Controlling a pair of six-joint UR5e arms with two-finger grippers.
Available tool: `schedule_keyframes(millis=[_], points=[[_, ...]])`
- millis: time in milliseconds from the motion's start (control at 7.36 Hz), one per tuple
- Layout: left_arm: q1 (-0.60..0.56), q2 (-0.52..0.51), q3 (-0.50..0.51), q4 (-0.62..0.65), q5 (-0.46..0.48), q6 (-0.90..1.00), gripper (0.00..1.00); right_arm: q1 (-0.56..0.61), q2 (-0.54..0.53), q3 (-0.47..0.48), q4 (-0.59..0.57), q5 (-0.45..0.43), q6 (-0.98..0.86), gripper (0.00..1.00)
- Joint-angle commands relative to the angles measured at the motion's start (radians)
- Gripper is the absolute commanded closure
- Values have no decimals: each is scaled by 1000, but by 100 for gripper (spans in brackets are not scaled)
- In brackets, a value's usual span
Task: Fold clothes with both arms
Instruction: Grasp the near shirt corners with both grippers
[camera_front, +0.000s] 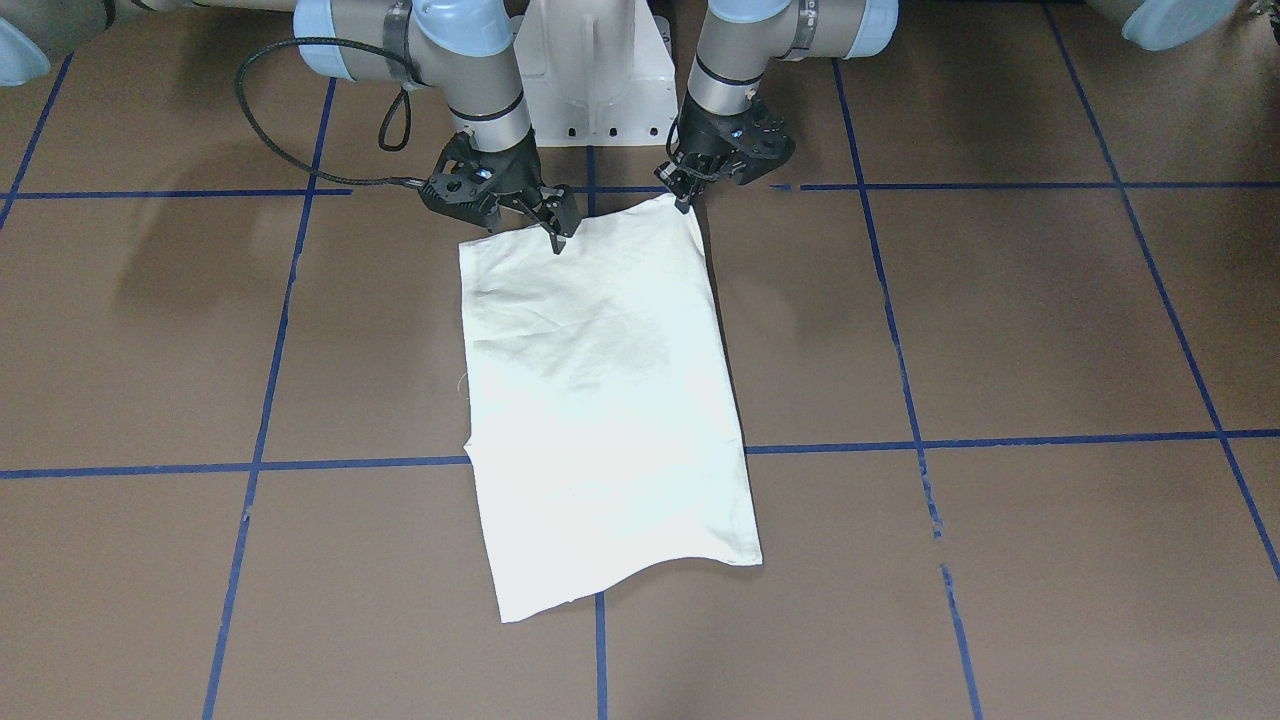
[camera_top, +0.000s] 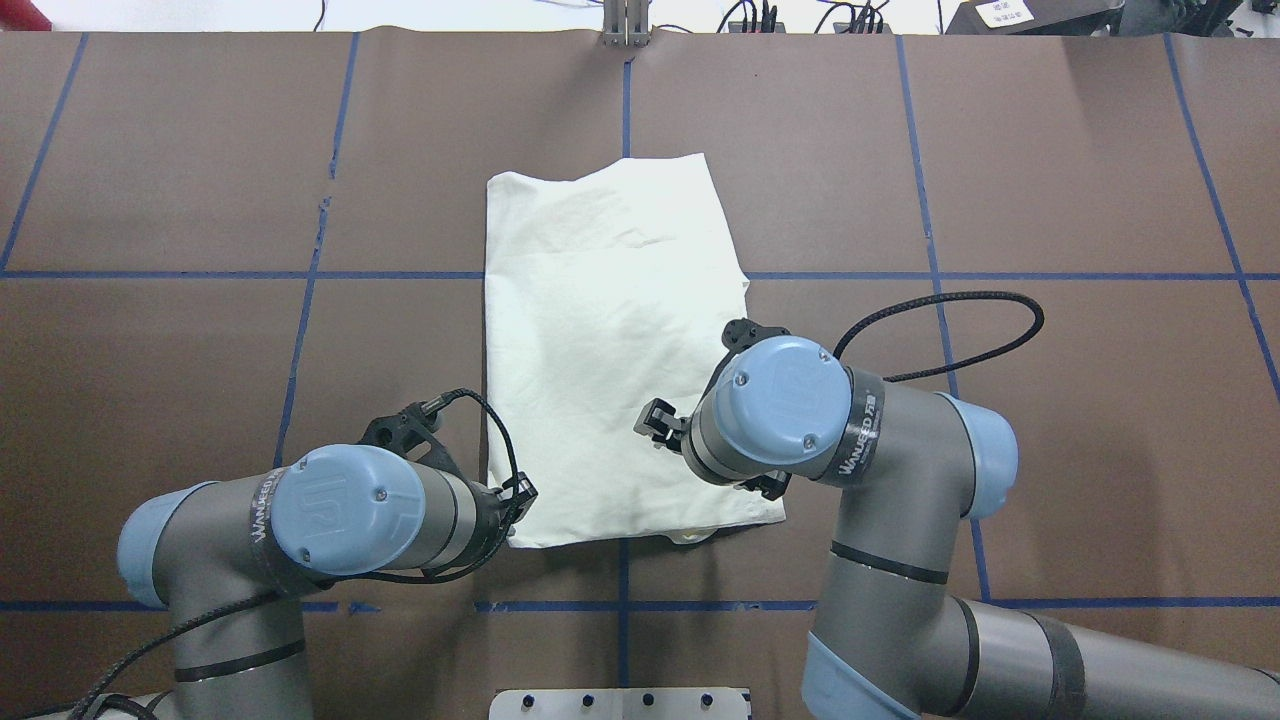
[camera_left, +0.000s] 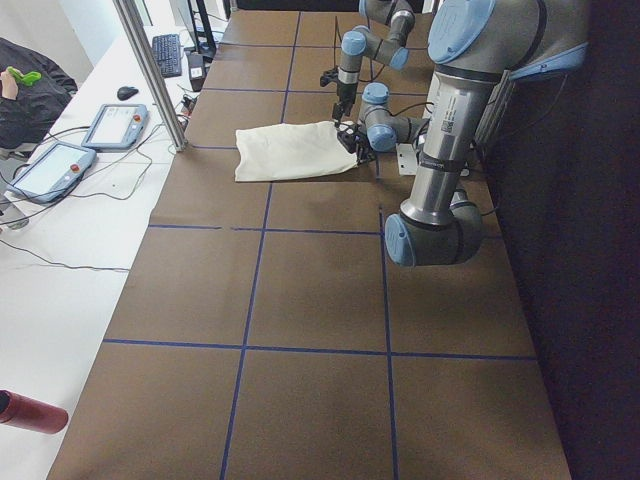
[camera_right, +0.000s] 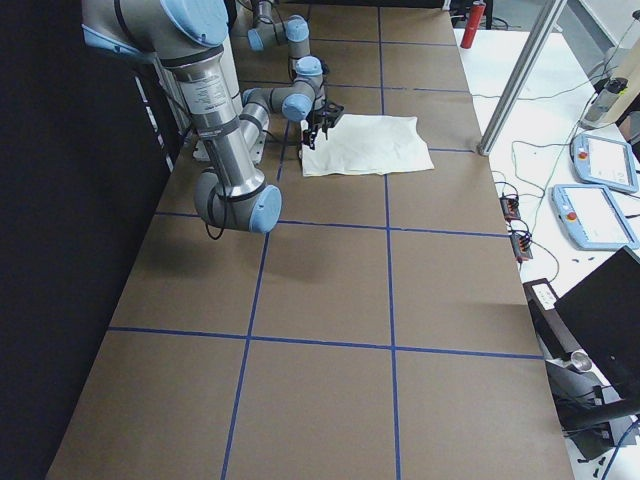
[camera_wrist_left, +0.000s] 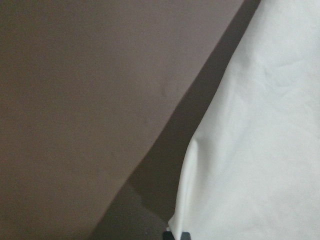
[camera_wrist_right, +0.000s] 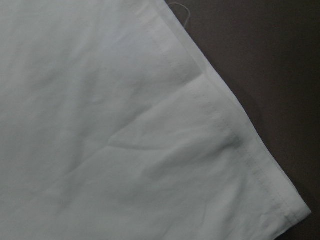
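Observation:
One near corner of the cloth is in my left gripper and the other corner is lying flat, so my right gripper keeps moving toward that corner and closes on the cloth's near edge.
The cream-white shirt lies folded into a long rectangle, plain side up, in the table's middle. No print shows. My left gripper is shut on the shirt's near corner, which is slightly lifted. It shows at that corner in the overhead view. The left wrist view shows the raised cloth edge above its shadow. My right gripper points down onto the shirt just inside its near edge, partly hidden under the wrist. It is open. Cloth and a hem fill the right wrist view.
The white pedestal base stands behind the shirt's near edge. Black cables loop beside each wrist. Blue tape lines grid the brown table. A metal post and control pendants stand at the far side.

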Motion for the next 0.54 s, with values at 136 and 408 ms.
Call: schedule_keyframes(millis=[136,408], points=[[2,-3,0,0,1,1,100,-46,-33,-7,-1,-52,59,0],[2,-3,0,0,1,1,100,-51,-27,-37,1,-52,63,0]])
